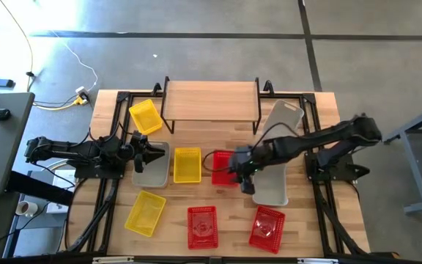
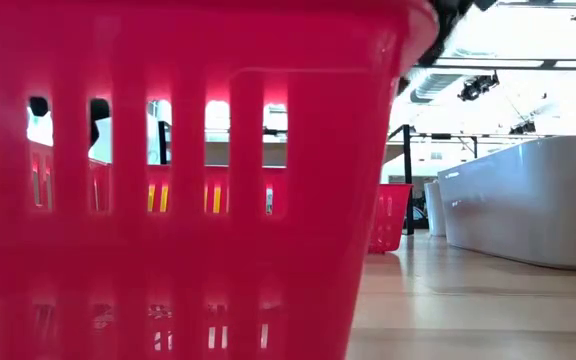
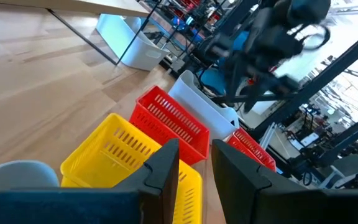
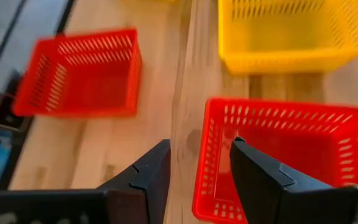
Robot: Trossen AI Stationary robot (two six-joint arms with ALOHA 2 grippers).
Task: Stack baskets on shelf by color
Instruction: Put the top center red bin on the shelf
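I expect the whole basket [image 1: 222,163] to tilt together with my right gripper when I lift it, because the red basket's side [image 4: 205,158] will be clamped between my fingers once I lower and close them.
The shelf [image 1: 211,99] stands at the table's far middle, its plank top bare. Several baskets rest on their bases on the table. In the middle row are a grey one [image 1: 151,167], a yellow one [image 1: 187,164], a red one [image 1: 224,169] and a grey one [image 1: 273,185]. My right gripper [image 1: 244,177] hangs open over the middle red basket [image 4: 278,155], one finger on either side of its wall [image 4: 205,163], which it does not touch. My left gripper [image 3: 194,177] waits open over the left grey basket [image 3: 17,177], holding nothing.
A yellow basket [image 1: 145,116] and a grey one [image 1: 280,117] lie beside the shelf's legs. Near the front edge sit a yellow basket [image 1: 145,213] and two red ones [image 1: 202,226] [image 1: 267,227]. The near red basket [image 2: 168,200] fills the low view.
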